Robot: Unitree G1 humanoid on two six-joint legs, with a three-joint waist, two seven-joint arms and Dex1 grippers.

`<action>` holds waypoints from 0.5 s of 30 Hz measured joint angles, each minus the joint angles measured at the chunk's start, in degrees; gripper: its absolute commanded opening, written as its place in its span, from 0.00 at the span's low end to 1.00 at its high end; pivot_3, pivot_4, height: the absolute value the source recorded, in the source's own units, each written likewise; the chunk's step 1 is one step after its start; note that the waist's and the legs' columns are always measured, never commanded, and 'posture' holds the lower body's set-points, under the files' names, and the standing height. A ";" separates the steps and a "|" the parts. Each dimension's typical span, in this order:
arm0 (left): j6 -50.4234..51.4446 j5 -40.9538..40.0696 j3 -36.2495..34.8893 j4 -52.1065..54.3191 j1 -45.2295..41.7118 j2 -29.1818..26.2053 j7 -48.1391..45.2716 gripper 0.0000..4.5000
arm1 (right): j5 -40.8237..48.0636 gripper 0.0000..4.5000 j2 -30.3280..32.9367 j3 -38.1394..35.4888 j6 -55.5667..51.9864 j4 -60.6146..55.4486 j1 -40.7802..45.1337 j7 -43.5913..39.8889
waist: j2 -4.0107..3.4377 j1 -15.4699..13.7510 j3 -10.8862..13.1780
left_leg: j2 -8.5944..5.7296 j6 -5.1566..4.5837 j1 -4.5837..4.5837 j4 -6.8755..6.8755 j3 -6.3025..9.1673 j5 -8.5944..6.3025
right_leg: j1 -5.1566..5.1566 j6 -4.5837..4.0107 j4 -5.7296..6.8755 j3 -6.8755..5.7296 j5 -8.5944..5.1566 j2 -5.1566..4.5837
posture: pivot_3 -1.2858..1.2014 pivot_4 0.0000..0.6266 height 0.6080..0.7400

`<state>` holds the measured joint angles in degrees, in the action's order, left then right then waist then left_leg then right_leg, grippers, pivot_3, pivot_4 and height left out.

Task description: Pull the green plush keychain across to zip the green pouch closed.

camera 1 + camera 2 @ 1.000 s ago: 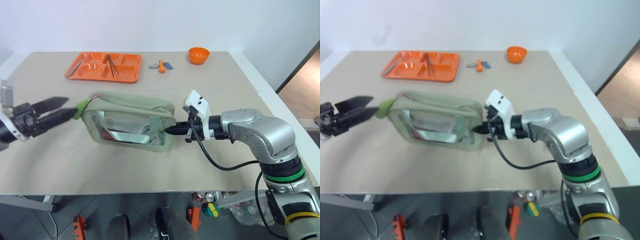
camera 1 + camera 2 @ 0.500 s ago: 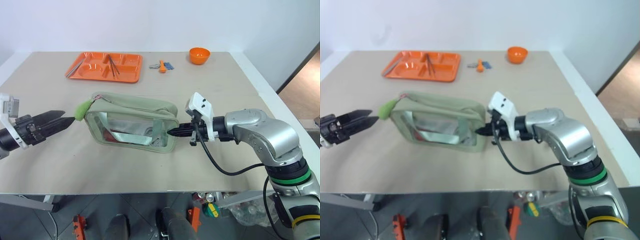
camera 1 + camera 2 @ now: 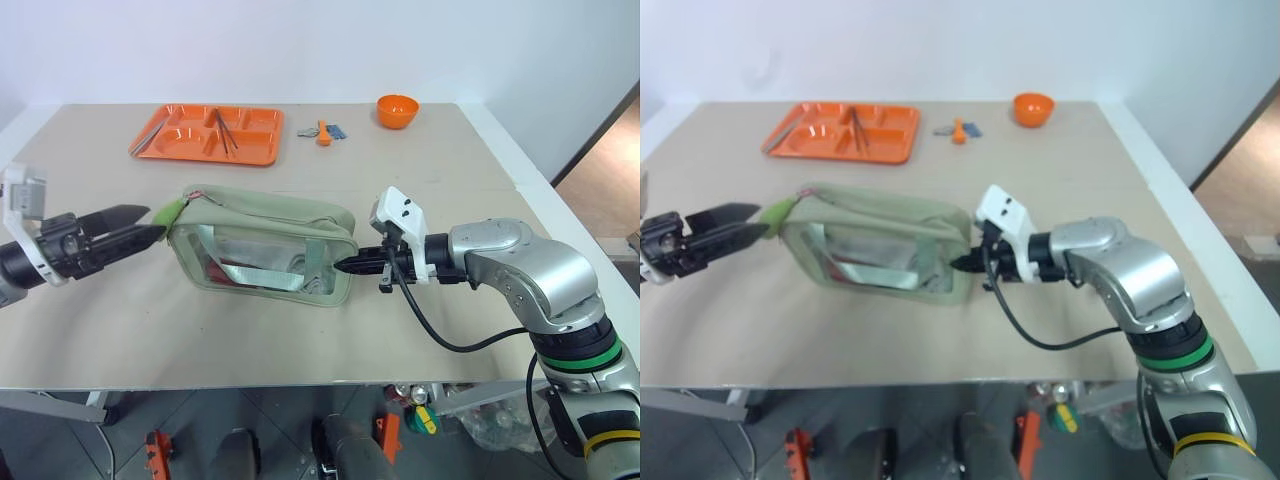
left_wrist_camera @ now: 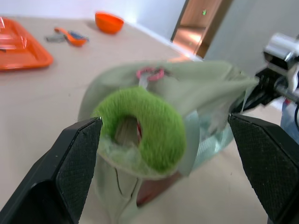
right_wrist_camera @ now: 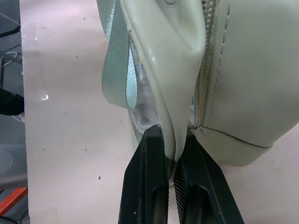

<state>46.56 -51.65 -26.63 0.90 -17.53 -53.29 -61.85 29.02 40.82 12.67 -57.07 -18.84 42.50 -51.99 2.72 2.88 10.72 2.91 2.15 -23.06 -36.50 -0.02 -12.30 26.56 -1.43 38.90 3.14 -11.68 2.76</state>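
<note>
The green plush keychain [image 3: 168, 215] is hanging from a small pink loop [image 3: 196, 194], so it will swing up and pull the zipper along behind it when I pull.
The green pouch [image 3: 265, 245] stands upright on the table, clear window facing me. Its green plush keychain [image 3: 166, 212] sticks out at the pouch's left end. My left gripper [image 3: 152, 221] is open and level, one fingertip on each side of the keychain. In the left wrist view the fuzzy keychain [image 4: 161, 126] sits between the spread fingers [image 4: 70, 168], hanging from a small pink loop. My right gripper [image 3: 345, 265] is shut on the pouch's right end; the right wrist view shows its fingers [image 5: 149, 186] pinching the fabric edge of the pouch [image 5: 243, 70] beside the zipper.
An orange tray [image 3: 175, 148] holding utensils lies at the back left. An orange bowl [image 3: 397, 110] and a few small items [image 3: 322, 131] are at the back. A black cable loops under my right wrist. The table's front edge runs close below the pouch.
My left gripper has come in toward the keychain, and its fingertips now flank it. The right gripper stays clamped on the pouch's end. The camera has not shifted.
</note>
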 measured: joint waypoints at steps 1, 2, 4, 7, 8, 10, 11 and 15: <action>-0.39 0.80 1.11 0.05 0.04 -0.02 -0.10 1.00 | 0.00 0.01 0.00 0.00 0.00 0.00 0.00 0.00 | 0.00 0.00 0.00 | 0.00 0.00 0.00 0.00 0.00 0.00 | 0.00 0.00 0.00 0.00 0.00 0.00 | 0.52 0.24 1.00; -0.61 1.50 1.88 0.08 0.04 -0.02 -0.23 1.00 | 0.00 0.01 0.00 0.00 -0.01 0.00 0.01 0.00 | 0.00 0.00 0.00 | 0.00 0.00 0.00 0.00 0.00 0.00 | 0.00 0.00 0.00 0.00 0.00 0.00 | 0.52 0.24 1.00; -0.81 2.30 2.86 0.05 -0.02 0.00 -0.31 1.00 | 0.00 0.01 0.00 0.00 -0.03 0.00 0.01 0.00 | 0.00 0.02 0.00 | 0.01 0.00 0.00 0.00 0.00 0.00 | 0.00 0.00 0.00 0.00 0.00 0.01 | 0.52 0.24 1.00; -1.32 2.61 3.23 -0.53 -1.60 0.05 -0.28 0.88 | 0.01 0.00 0.00 0.00 -0.13 -0.01 0.01 0.14 | 0.00 -0.01 0.00 | 0.00 0.00 0.00 0.00 0.01 0.00 | 0.00 0.00 0.00 0.00 0.00 0.01 | 0.52 0.24 1.00; -1.39 2.59 3.23 -0.57 -2.34 0.05 -0.26 0.82 | 0.01 0.00 0.00 0.00 -0.17 -0.02 0.01 0.25 | 0.00 -0.01 0.00 | 0.00 0.00 -0.01 0.00 0.01 0.00 | 0.00 0.00 0.00 0.00 0.00 0.01 | 0.52 0.24 1.00; -1.51 2.39 3.19 -0.68 -3.13 0.16 -0.28 0.66 | 0.02 0.00 0.00 0.00 -0.23 -0.11 0.01 0.53 | 0.00 0.00 0.00 | 0.00 0.00 0.00 0.00 0.00 0.00 | 0.00 0.00 0.00 0.01 0.00 0.01 | 0.52 0.24 1.00; -1.54 2.17 3.16 -0.91 -3.40 0.24 -0.30 0.59 | 0.02 0.00 0.00 0.00 -0.23 -0.15 0.01 0.61 | 0.00 0.00 0.00 | 0.00 0.00 0.00 0.00 0.00 0.00 | 0.00 0.00 0.00 0.01 0.00 0.01 | 0.52 0.24 1.00; -1.55 1.53 2.35 -2.07 -3.48 0.26 -0.30 0.28 | 0.02 0.00 0.00 0.00 -0.25 -0.18 0.01 0.74 | 0.00 0.01 0.00 | 0.01 0.00 -0.01 0.00 0.01 0.00 | 0.00 0.00 0.00 -0.01 0.00 0.01 | 0.52 0.24 1.00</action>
<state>45.01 -50.13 -24.28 -1.17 -21.01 -53.03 -62.15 29.05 40.81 12.67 -57.32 -19.02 42.51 -51.25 2.72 2.89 10.72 2.91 2.15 -23.06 -36.50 -0.01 -12.30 26.56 -1.43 38.90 3.13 -11.68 2.78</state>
